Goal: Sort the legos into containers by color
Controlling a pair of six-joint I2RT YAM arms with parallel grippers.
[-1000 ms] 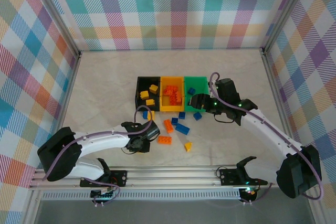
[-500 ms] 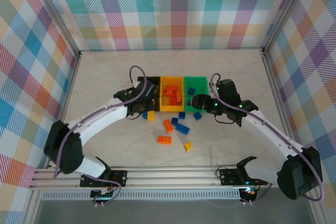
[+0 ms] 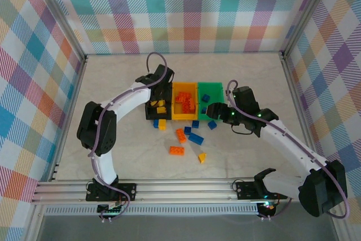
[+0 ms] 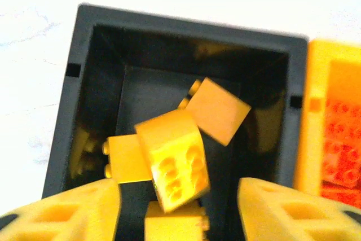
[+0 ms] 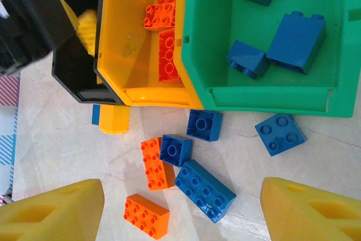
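Note:
The robot's left gripper covers the black bin (image 3: 158, 108), so it should move back out while the right gripper picks up the yellow lego nearer the front (image 3: 202, 157) and brings it to the bin.
My left gripper (image 4: 177, 213) hangs open over the black bin (image 4: 67, 111). A yellow lego (image 4: 175, 159) sits loose between its fingers (image 4: 67, 213) without touching them, above other yellow legos in that bin. In the top view the left gripper (image 3: 161, 97) covers much of the black bin (image 3: 150, 111). The orange-yellow bin (image 3: 184, 118) holds orange legos (image 5: 166, 43), and the green bin (image 3: 210, 85) holds blue legos (image 5: 296, 40). My right gripper (image 5: 183, 213) is open and holds nothing, above a long blue lego (image 5: 204, 190) and an orange lego (image 5: 155, 165); it sits just in front of the green bin (image 3: 211, 109).
Loose legos lie in front of the bins: a yellow one (image 3: 162, 124), orange ones (image 3: 176, 150), blue ones (image 3: 212, 124) and a yellow one (image 3: 202, 157) nearer the front. Metal frame rails and plaid walls enclose the table.
The left arm swung from the front of the table up over the black bin, then its jaws opened and let go of the yellow lego. The right arm barely moved.

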